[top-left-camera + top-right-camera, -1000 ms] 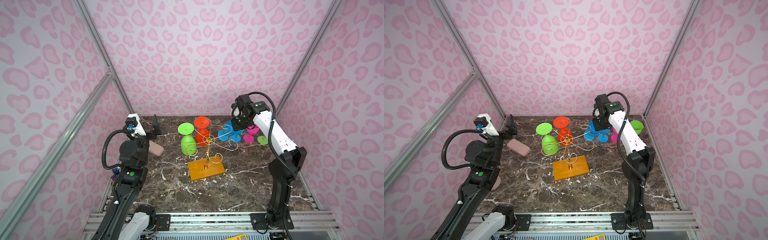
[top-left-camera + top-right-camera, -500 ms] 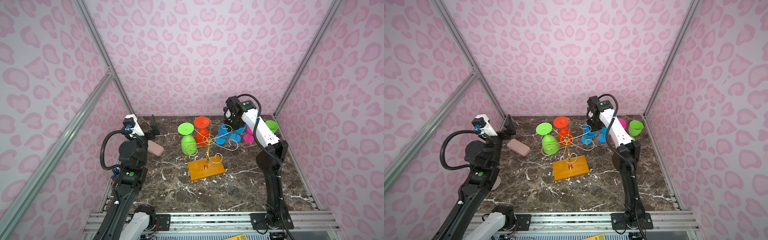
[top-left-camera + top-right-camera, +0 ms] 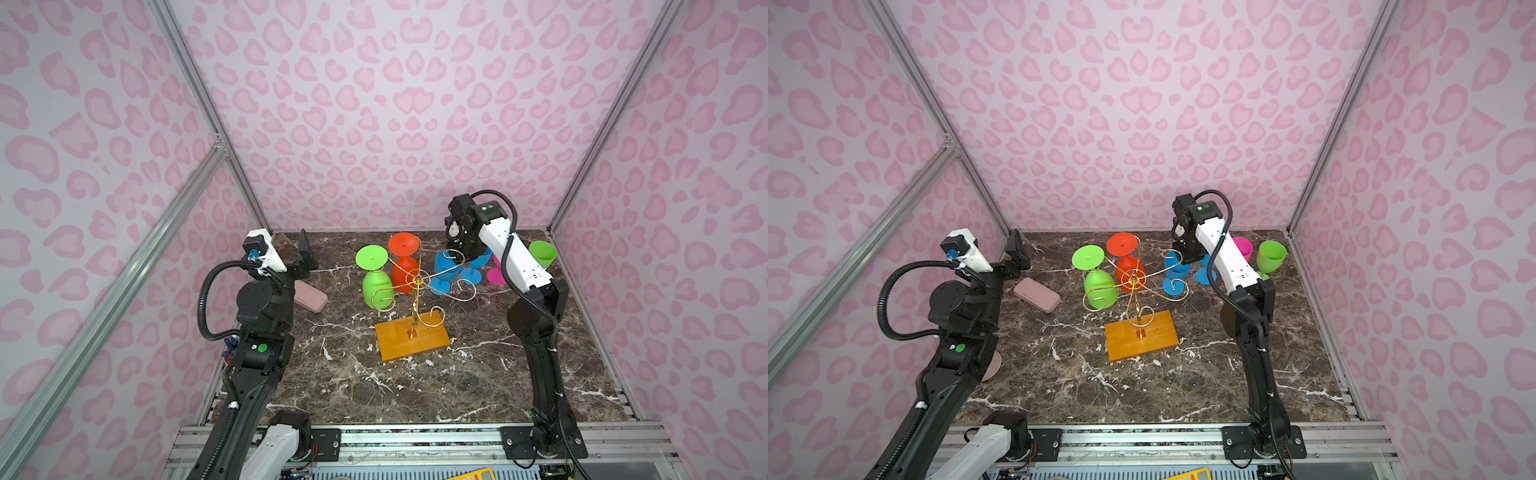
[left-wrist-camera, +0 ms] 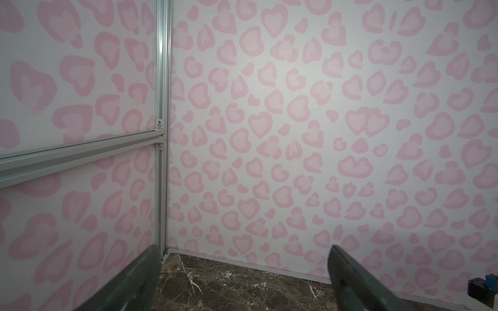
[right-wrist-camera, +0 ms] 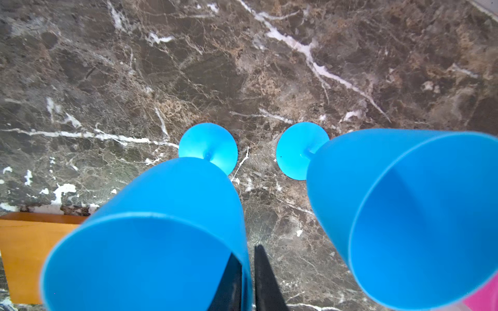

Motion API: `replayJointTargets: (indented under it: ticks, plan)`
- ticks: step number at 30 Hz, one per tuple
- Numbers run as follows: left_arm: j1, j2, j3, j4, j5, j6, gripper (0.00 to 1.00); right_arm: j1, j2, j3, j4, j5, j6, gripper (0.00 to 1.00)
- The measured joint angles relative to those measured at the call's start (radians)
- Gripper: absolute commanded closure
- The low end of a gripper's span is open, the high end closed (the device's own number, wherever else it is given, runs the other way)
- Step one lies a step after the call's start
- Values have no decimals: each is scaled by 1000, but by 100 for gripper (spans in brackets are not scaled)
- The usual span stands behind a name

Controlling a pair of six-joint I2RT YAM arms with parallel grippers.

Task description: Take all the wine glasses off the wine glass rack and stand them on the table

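Next, my left gripper grasps the green wine glass (image 3: 378, 289) by its foot (image 3: 371, 257), since the wine glass is hanging across the rack from my right gripper.
The wine glass rack (image 3: 415, 286) is a gold wire stand on an orange wooden base (image 3: 411, 338) at mid-table. A green wine glass (image 3: 376, 284) and a red wine glass (image 3: 404, 268) hang upside down on its arms. A blue wine glass (image 5: 161, 215) stands upright on the marble just right of the rack, also visible in a top view (image 3: 446, 268). My right gripper (image 5: 246, 250) is shut on its rim, one finger inside the bowl and one outside. My left gripper (image 4: 242, 269) is open and empty, facing the back wall at the far left (image 3: 305, 253).
A second blue glass (image 5: 404, 210) stands close beside the held one. A pink glass (image 3: 1241, 248) and a green glass (image 3: 1271, 255) stand upright near the right wall. A pink case (image 3: 309, 296) lies left of the rack.
My right arm has folded, its elbow swinging left, and the gripper has shifted slightly left over the blue glasses. The left arm has moved slightly left.
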Motion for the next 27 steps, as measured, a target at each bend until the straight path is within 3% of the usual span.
replayJointTargets:
  ticks: [5,11,18,22,27]
  plan:
    - [0,0,0,-11,4,-24,3,-5,-30,40,-1,-8,4,80]
    - [2,-1,39,-107,34,-102,5,-42,-190,0,49,-68,21,74]
    - [12,10,166,-352,162,-248,13,-72,-528,-381,314,-201,65,54]
    - [29,47,264,-508,289,-328,16,-117,-752,-660,566,-295,131,43]
    - [55,89,297,-624,481,-426,21,-157,-938,-861,798,-382,194,34]
